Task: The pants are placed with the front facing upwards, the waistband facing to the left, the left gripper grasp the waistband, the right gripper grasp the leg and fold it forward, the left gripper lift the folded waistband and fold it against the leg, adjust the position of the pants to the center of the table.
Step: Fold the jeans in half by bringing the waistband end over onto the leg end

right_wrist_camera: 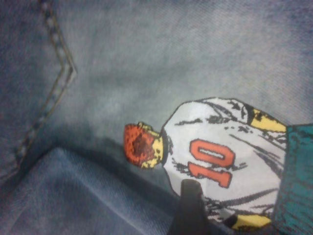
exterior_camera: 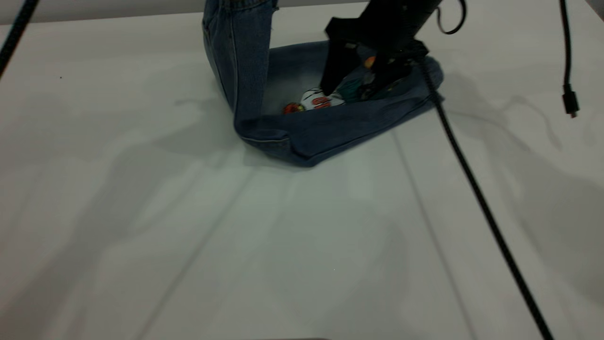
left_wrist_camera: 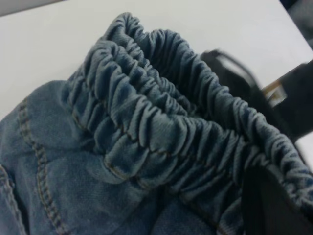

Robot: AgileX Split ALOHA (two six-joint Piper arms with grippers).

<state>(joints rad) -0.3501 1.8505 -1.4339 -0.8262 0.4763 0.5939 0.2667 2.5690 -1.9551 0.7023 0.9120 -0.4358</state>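
Observation:
My right gripper needs to back away from its spot over the leg's cartoon print (exterior_camera: 321, 99) before my left gripper folds the raised waistband (left_wrist_camera: 156, 117) over, because the waistband must land on that print.
The blue denim pants (exterior_camera: 325, 130) lie at the back middle of the white table (exterior_camera: 188, 226). Their left part is pulled up in a tall fold (exterior_camera: 240, 56) that runs out past the top of the exterior view. In the left wrist view the ruffled waistband (left_wrist_camera: 146, 112) fills the picture, and my left gripper (left_wrist_camera: 244, 191) is shut on it, with one black finger (left_wrist_camera: 269, 208) showing. My right gripper (exterior_camera: 351, 92) stands open, fingers pointing down onto the leg's cartoon print (exterior_camera: 321, 100). Its wrist view shows the print (right_wrist_camera: 215, 156) and one finger (right_wrist_camera: 188, 213).
A thick braided black cable (exterior_camera: 476, 189) runs from the right gripper across the table's right side to the front edge. A thin cable with a plug (exterior_camera: 570, 101) hangs at the far right. Another black cable (exterior_camera: 14, 35) crosses the top left corner.

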